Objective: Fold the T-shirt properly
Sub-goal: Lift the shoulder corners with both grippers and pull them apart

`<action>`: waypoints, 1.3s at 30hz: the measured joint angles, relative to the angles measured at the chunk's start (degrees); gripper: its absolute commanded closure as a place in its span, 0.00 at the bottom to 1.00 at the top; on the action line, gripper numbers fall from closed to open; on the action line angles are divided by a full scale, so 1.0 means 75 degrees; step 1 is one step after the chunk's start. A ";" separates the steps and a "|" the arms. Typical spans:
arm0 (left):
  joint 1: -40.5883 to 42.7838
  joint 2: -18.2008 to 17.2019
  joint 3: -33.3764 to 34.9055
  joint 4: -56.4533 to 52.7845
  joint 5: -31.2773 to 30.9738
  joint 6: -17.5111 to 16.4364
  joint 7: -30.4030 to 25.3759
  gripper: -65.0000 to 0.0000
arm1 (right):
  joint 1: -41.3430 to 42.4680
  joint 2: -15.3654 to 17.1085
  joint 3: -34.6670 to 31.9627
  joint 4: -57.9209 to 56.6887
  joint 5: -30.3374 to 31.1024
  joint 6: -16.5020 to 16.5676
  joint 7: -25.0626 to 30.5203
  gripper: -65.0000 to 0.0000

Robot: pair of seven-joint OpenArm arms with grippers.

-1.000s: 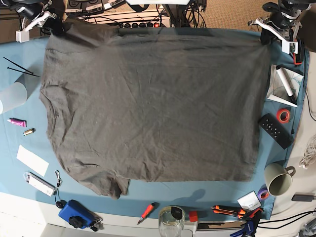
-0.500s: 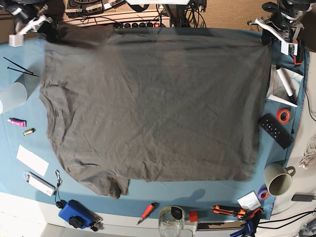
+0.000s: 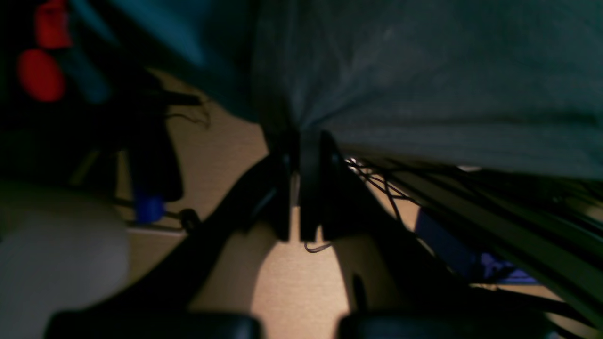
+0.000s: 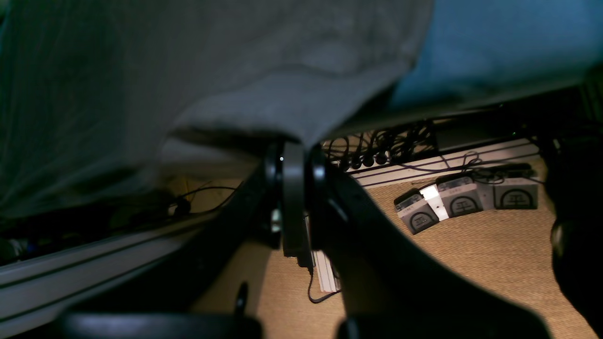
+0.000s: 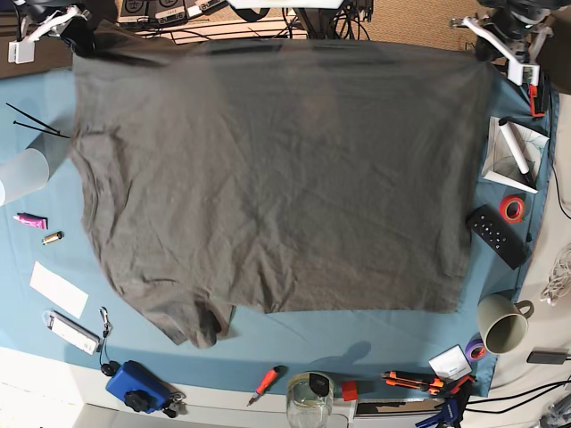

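Note:
My right gripper and my left gripper have the T-shirt's near edge hanging tight past the back edge of the table, so they should carry it forward over the T-shirt's body.
The dark grey-brown T-shirt lies spread over the blue table cloth, collar to the left and one sleeve bunched at the near left. Its far edge hangs just past the table's back edge. My right gripper is shut on the far-left corner; the wrist view shows its closed fingers pinching the T-shirt. My left gripper is shut on the far-right corner, its fingers clamped on the T-shirt.
A translucent cup, black cable ties and a white card lie left. Right: a remote, red tape roll, mug. Near edge: a blue device, screwdriver, glass jar. Foot pedals sit on the floor.
Both grippers have pulled the shirt's far edge toward the back of the table. The whole shirt slid away, and more blue cloth shows along the near side.

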 measured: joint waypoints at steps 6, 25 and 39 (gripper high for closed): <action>0.0012 -0.0017 -0.0318 0.0230 -0.0420 -0.0038 -0.0149 1.00 | 0.0108 0.0073 0.0000 0.0000 -0.0230 0.0000 0.0137 1.00; -0.1081 -0.0023 -0.0318 -0.0047 0.0009 -0.0058 -0.0344 1.00 | 0.1405 0.0723 -0.1335 -0.0003 -0.2189 -0.0682 0.0522 1.00; -0.1084 -0.0574 -0.0315 -0.0259 0.0061 0.0012 -0.0513 1.00 | 0.1760 0.0723 -0.2101 -0.0006 -0.3013 -0.0901 0.0921 1.00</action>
